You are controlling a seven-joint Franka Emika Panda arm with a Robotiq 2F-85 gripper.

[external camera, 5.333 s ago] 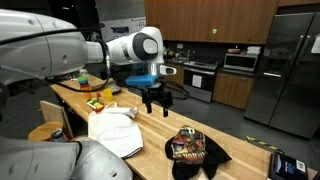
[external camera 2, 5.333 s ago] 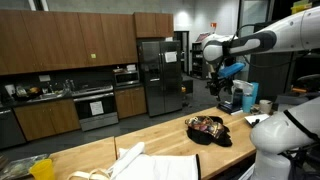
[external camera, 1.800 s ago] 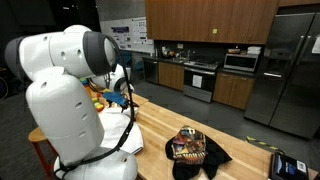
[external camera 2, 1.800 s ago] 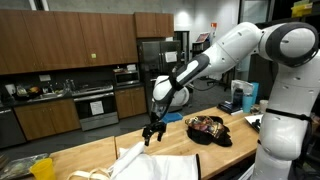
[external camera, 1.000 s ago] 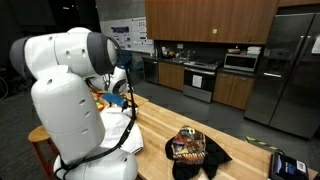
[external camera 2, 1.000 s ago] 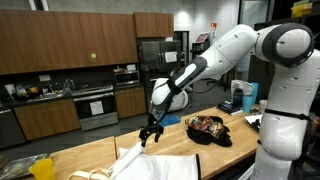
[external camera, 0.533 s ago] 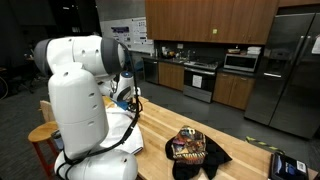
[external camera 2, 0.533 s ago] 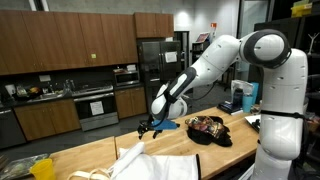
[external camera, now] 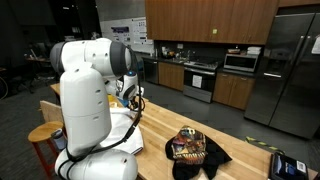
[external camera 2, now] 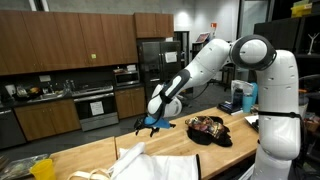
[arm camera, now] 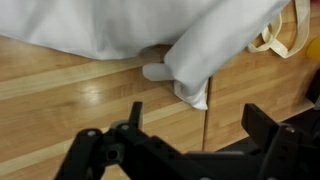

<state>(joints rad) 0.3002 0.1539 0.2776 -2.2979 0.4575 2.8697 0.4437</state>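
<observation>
I should go back over the cloth's raised fold, pinch it and lift, because my open gripper hangs over the counter, off the white cloth's folded tip.
My gripper is open, with nothing between its black fingers, which enter from the bottom of the wrist view. It hangs over the wooden counter, just short of the edge of a white cloth. A folded tip of that cloth points toward the jaws without touching them. In an exterior view the gripper hovers tilted, a little above the counter and beyond the white cloth. In the exterior view from the robot's side, the arm's body hides most of the gripper and part of the cloth.
A black T-shirt with a colourful printed graphic lies further along the counter. A yellow object sits at the counter's near end. A machine and cup stand at the far end. Kitchen cabinets and a fridge line the back.
The arm has swung and tilted the gripper, which now points mostly down at the counter, low near the cloth's far edge. The jaws have stayed open. The cloth has not moved.
</observation>
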